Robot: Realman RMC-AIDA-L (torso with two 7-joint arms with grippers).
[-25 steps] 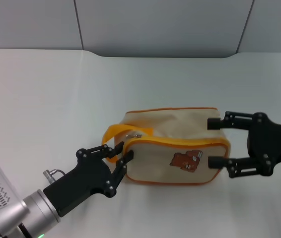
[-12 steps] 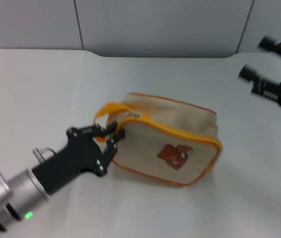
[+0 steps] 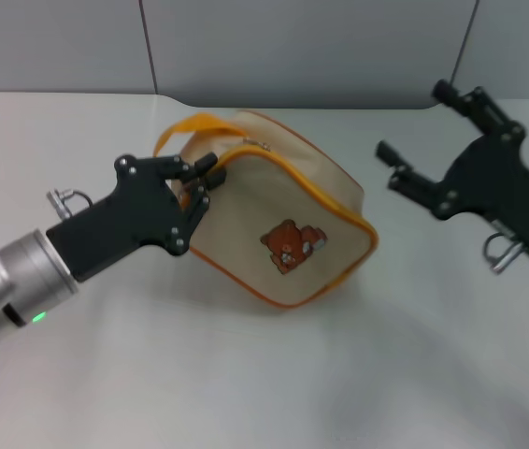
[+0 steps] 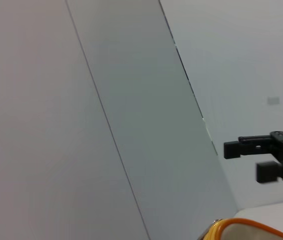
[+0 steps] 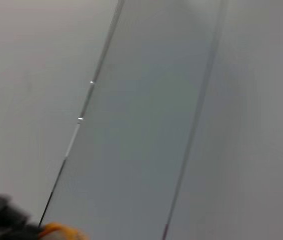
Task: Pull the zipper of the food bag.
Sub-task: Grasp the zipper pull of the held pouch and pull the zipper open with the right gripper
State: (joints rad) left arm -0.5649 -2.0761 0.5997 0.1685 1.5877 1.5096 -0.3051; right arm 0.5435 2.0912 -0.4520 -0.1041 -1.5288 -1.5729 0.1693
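Observation:
The zipper pull sits [image 3: 257, 145] near the bag's handle while my open right gripper is empty. Next, my right gripper goes back and closes on the zipper's upper end [image 3: 263, 150] before it pulls.
The food bag [image 3: 293, 201], beige canvas with a brown bear patch [image 3: 288, 245], is tilted, its left end raised toward the back. Its orange loop handle [image 3: 182, 129] arches over that end. The orange zipper tape [image 3: 325, 198] runs along the top edge of the panel; a small pale speck at its upper end [image 3: 259, 142] may be the pull tab, I cannot tell. My left gripper [image 3: 195, 187] is shut on the bag's left end, under the handle. My right gripper [image 3: 412, 120] is open and empty, apart from the bag to its left. It also shows far off in the left wrist view [image 4: 261, 159].
The white table [image 3: 274, 383] carries only the bag. A grey panelled wall [image 3: 302, 47] stands behind the table's far edge. The wrist views show mostly wall, with an orange edge of the bag [image 4: 234, 226] low in the left one.
The right gripper, already open, moved away from the bag's right end, up and toward the back. The left gripper dragged the bag left and back, tilting its left end up.

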